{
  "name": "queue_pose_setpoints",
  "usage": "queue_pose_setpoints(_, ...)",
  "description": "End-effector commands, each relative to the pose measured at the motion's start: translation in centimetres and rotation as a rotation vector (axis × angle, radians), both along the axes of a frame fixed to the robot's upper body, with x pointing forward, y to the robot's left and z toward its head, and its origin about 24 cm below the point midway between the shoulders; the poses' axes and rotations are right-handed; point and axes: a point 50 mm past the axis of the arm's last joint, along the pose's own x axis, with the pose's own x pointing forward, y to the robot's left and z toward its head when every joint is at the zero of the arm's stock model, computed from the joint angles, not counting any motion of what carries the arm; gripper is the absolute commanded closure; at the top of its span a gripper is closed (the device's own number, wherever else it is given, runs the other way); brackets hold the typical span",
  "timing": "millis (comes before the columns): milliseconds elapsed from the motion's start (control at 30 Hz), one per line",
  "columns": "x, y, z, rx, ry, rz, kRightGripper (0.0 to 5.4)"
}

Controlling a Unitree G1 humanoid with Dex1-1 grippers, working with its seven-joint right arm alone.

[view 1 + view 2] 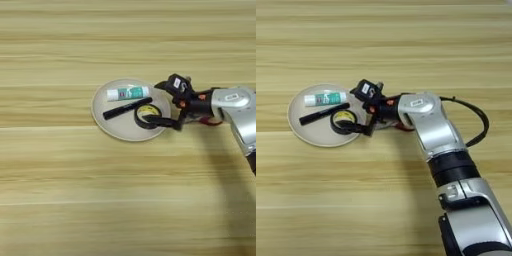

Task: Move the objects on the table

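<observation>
A red curve [211, 123] shows from under my right gripper. I should expect hidden scissors with their blades pointing toward the plate.
On the wooden table [60, 190] a round beige plate [116, 126] holds three objects. The white glue stick with a green label [127, 93] lies at the plate's far side. The black marker [125, 109] lies slantwise in the middle. The black tape roll with a yellow core [146, 116] sits at the plate's right. My right gripper [160, 103] reaches in from the right over the plate's right rim, open. Its near finger [162, 121] rests against the tape roll's front edge, and its far finger is raised above the rim. A red curve [209, 122] shows under the wrist, perhaps the scissors' handle, otherwise hidden.
My silver forearm [428, 120] runs from the bottom right up to the plate. A black cable [482, 117] loops off it to the right. Bare wood lies left of the plate, behind it and in front of it.
</observation>
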Motion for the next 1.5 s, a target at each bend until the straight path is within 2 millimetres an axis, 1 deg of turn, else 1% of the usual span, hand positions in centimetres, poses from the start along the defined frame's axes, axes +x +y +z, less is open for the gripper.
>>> queue_pose_setpoints(33,0.5,0.0,3.2,-0.012,-0.105,0.010,0.05)
queue_pose_setpoints(167,0.2,0.1,2.7,-0.035,-0.063,0.000,0.05)
queue_pose_setpoints(467,0.3,0.1,1.7,-0.102,-0.036,-0.031,0.05)
queue_pose_setpoints(967,0.8,0.2,1.3,-0.122,-0.032,-0.055,0.05)
queue_pose_setpoints(1500,1.0,0.8,1.1,-0.154,-0.017,-0.031,0.05)
